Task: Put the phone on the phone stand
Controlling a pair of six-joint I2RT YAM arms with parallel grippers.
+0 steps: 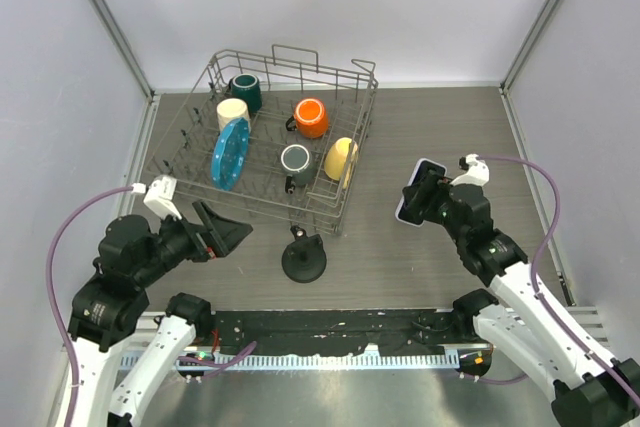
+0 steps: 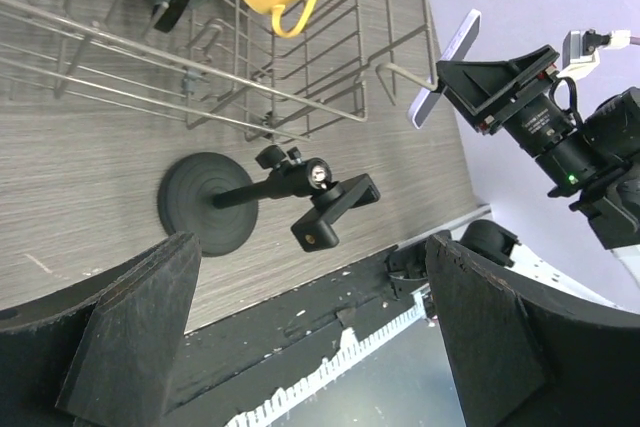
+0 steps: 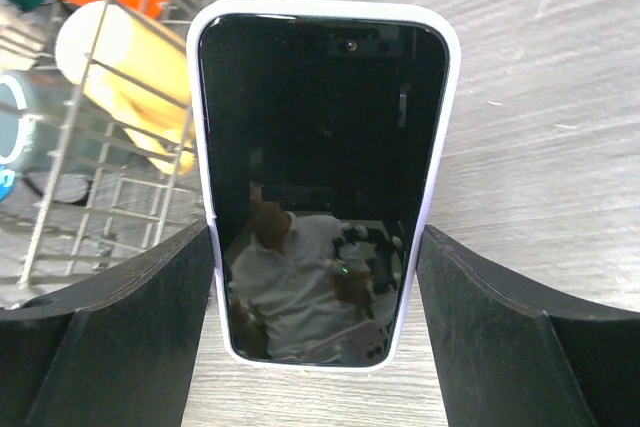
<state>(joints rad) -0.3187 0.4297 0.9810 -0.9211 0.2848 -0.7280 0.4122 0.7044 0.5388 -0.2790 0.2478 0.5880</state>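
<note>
My right gripper's fingers are covering the phone's two long edges (image 3: pixel 435 162). My left gripper should therefore pinch the phone (image 1: pixel 405 194) by one side, from front to back, before placing it.
The phone (image 3: pixel 322 157), glossy black screen with a pale rim, sits between my right gripper's fingers (image 3: pixel 140 327), which press on its two long edges. Seen from above, the phone (image 1: pixel 416 190) is held tilted above the table at the right, my right gripper (image 1: pixel 428 197) shut on it. The black phone stand (image 1: pixel 303 258) rests on its round disc base near the table's front middle, its angled arm (image 2: pixel 300 182) and clamp pointing right. My left gripper (image 1: pixel 222 232) hangs open and empty to the left of the stand. The left wrist view shows the phone (image 2: pixel 449 65) edge-on at the upper right.
A wire dish rack (image 1: pixel 290 55) fills the back left of the table, holding a blue plate (image 1: pixel 230 152) and dark teal (image 1: pixel 245 93), orange (image 1: pixel 311 117), yellow (image 1: pixel 340 158) and grey (image 1: pixel 296 159) mugs. Its front corner stands close behind the stand. A black strip (image 1: pixel 330 325) runs along the near edge.
</note>
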